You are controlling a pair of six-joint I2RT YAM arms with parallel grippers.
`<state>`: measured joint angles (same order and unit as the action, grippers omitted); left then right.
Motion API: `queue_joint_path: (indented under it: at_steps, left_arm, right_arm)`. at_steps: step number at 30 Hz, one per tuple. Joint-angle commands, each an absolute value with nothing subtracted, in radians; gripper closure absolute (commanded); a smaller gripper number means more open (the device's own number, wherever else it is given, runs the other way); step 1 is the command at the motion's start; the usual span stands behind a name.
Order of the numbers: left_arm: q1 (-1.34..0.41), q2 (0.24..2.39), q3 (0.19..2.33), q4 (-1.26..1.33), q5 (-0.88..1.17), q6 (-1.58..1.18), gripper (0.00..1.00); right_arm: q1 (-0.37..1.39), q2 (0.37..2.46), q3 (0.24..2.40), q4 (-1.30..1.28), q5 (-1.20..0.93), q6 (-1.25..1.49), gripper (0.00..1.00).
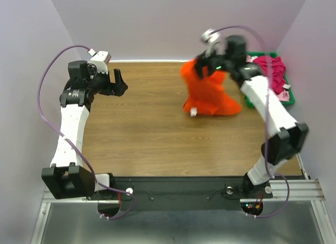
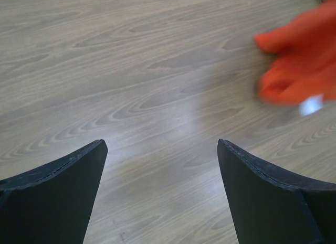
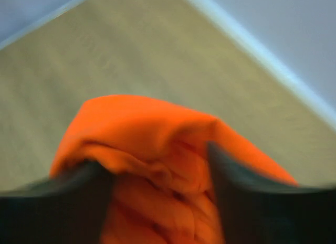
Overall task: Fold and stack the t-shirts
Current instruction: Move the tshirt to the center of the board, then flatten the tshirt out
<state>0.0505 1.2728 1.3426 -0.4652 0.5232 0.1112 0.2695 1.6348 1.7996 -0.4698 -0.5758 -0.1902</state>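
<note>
The orange t-shirt (image 1: 206, 94) is hanging in a bunch a long way from my left gripper, so my right gripper needs to put it down across the table's middle (image 1: 163, 115) so that my left gripper can take it.
The bright orange t-shirt (image 1: 209, 94) hangs bunched from my right gripper (image 1: 206, 70) at the back right of the table, its lower end resting on the wood. In the right wrist view the orange cloth (image 3: 157, 144) fills the gap between the blurred fingers, which are shut on it. It also shows blurred in the left wrist view (image 2: 302, 65). A magenta t-shirt (image 1: 273, 71) and a pale pink one (image 1: 283, 95) lie in the green bin. My left gripper (image 1: 119, 82) is open and empty above the back left of the table (image 2: 157, 97).
The green plastic bin (image 1: 290, 99) stands at the back right corner beside the right arm. The table's back edge meets a white wall strip (image 1: 147, 61). A white tag (image 1: 193, 112) hangs from the orange shirt's lower end.
</note>
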Motion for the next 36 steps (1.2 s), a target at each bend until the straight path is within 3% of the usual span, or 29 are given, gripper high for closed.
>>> queue_joint_path:
  at_steps: [1,5,9,12,15,18,26,27,30,32,33,34,35,36]
  left_arm:
    - [0.067,1.293,1.388,-0.495,0.62,0.127,0.01]
    - [0.071,1.31,1.393,-0.544,0.632,0.196,0.01]
    - [0.064,1.286,1.335,-0.569,0.702,0.317,0.01]
    - [0.003,1.276,1.276,-0.58,0.661,0.411,0.01]
    - [-0.164,1.282,1.191,-0.523,0.533,0.451,0.03]
    - [-0.297,1.334,1.117,-0.451,0.413,0.431,0.07]
    - [-0.387,1.583,1.103,-0.404,0.344,0.362,0.21]
    - [-0.397,1.595,1.1,-0.388,0.316,0.362,0.26]
    - [-0.397,1.653,1.106,-0.376,0.264,0.364,0.42]
    - [-0.393,1.705,1.127,-0.38,0.186,0.385,0.7]
    - [-0.385,1.719,1.152,-0.39,0.148,0.391,0.93]
    - [-0.37,1.732,1.169,-0.399,0.141,0.403,1.0]
    - [-0.333,1.753,1.187,-0.408,0.138,0.422,1.0]
    - [-0.304,1.762,1.21,-0.417,0.144,0.432,1.0]
  right_arm:
    - [0.509,1.768,1.726,-0.482,-0.412,-0.247,0.0]
    - [0.514,1.815,1.743,-0.55,-0.37,-0.183,0.0]
    - [0.476,1.749,1.613,-0.564,-0.364,-0.161,0.0]
    - [0.42,1.7,1.467,-0.575,-0.362,-0.13,0.0]
    - [0.348,1.69,1.344,-0.574,-0.339,-0.123,0.0]
    - [0.292,1.713,1.283,-0.572,-0.284,-0.118,0.05]
    - [0.23,1.887,1.276,-0.561,-0.201,-0.115,0.23]
    - [0.229,1.899,1.275,-0.558,-0.198,-0.117,0.25]
    - [0.229,1.948,1.276,-0.555,-0.178,-0.115,0.45]
    - [0.227,1.96,1.266,-0.557,-0.175,-0.11,0.68]
    - [0.227,1.96,1.261,-0.558,-0.175,-0.11,0.76]
    - [0.227,1.956,1.256,-0.557,-0.175,-0.107,0.93]
    - [0.226,1.945,1.252,-0.56,-0.178,-0.109,0.99]
    - [0.225,1.933,1.24,-0.56,-0.173,-0.107,0.99]
